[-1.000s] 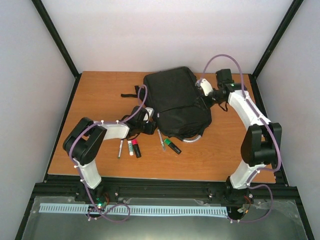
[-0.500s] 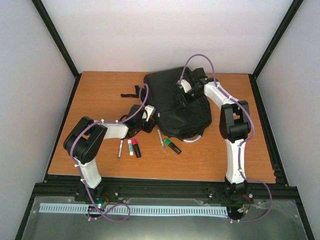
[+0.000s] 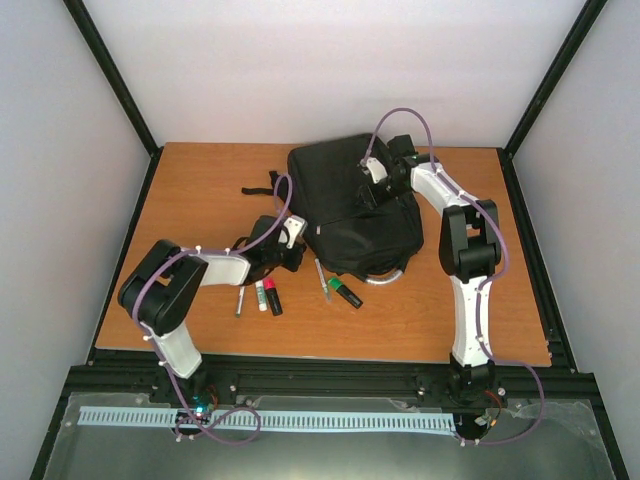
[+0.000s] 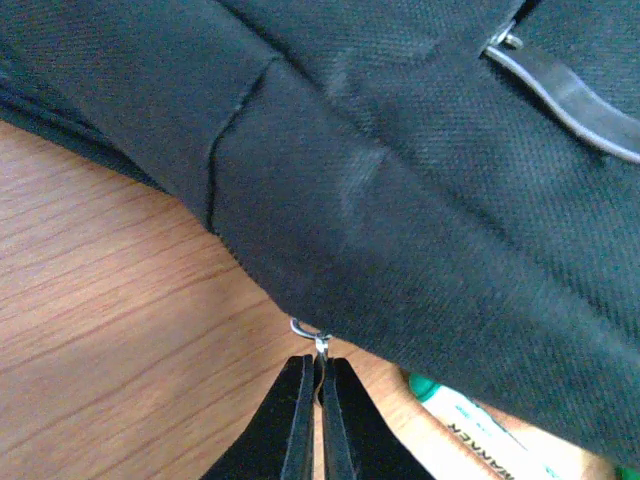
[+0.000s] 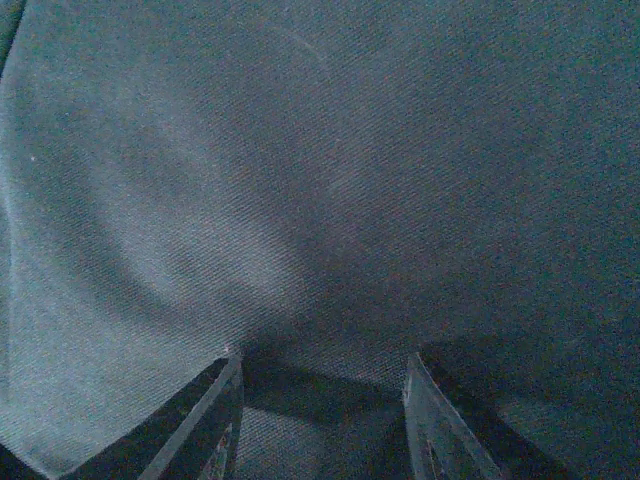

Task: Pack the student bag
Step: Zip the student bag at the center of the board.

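Note:
My left gripper should keep pulling the silver zip pull (image 4: pixel 317 340) it is gripping until the pull gets close to the grey handle loop (image 3: pixel 384 278), as my right gripper is holding the bag steady.
The student bag (image 3: pixel 355 205), a large black fabric backpack, lies at the middle back of the table. My left gripper (image 3: pixel 299 257) is at the bag's near left edge. In the left wrist view the left gripper (image 4: pixel 320 366) is shut on a small silver zip pull (image 4: pixel 319 346) that sticks out from under the bag's black fabric (image 4: pixel 420 200). My right gripper (image 3: pixel 368 194) rests on top of the bag. Seen from the right wrist, the right gripper (image 5: pixel 325 392) is open, its fingertips (image 5: pixel 228 398) pressed against the bag's cloth (image 5: pixel 320 180).
On the wood in front of the bag lie a silver pen (image 3: pixel 241 297), a white stick (image 3: pixel 260 294), a black-and-pink marker (image 3: pixel 272 297), another pen (image 3: pixel 322 279) and a green-capped marker (image 3: pixel 346 292). A grey handle loop (image 3: pixel 386 279) and black straps (image 3: pixel 262 188) stick out from the bag.
My right arm swung in from the bag's right side onto its top. My left gripper closed on the zip pull at the bag's near left edge.

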You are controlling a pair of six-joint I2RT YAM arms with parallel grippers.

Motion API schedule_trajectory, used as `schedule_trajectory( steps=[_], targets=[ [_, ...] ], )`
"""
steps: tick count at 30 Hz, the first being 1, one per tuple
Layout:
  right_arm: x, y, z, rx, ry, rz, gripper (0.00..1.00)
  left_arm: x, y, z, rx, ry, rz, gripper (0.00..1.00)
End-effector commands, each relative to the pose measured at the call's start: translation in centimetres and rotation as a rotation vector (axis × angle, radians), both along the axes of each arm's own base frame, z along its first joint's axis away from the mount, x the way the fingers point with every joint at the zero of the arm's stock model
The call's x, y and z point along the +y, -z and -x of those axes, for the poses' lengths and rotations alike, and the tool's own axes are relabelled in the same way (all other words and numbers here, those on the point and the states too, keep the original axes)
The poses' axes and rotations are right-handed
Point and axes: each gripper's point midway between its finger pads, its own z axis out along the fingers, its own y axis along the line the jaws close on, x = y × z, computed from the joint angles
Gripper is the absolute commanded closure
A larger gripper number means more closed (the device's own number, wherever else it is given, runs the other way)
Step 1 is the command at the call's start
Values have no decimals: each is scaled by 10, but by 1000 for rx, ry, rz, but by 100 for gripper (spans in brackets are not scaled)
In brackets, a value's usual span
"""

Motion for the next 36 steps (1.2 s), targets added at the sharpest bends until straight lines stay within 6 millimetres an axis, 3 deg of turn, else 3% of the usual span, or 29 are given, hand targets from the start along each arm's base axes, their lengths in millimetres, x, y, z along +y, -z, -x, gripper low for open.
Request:
schedule_trajectory(
  steps=[1,9,17,36],
  targets=[
    [-27,48,1,101,73,97,55,11,-17,-1,-37,-55,14,99],
    [-29,61,4,121,73,105,55,13,-15,18,12,-43,41,99],
    [-29,79,7,174,78,111,55,-24,-12,38,44,80,22,99],
    [-30,87,6,191,91,123,55,-78,-17,79,58,252,26,99]
  ],
)
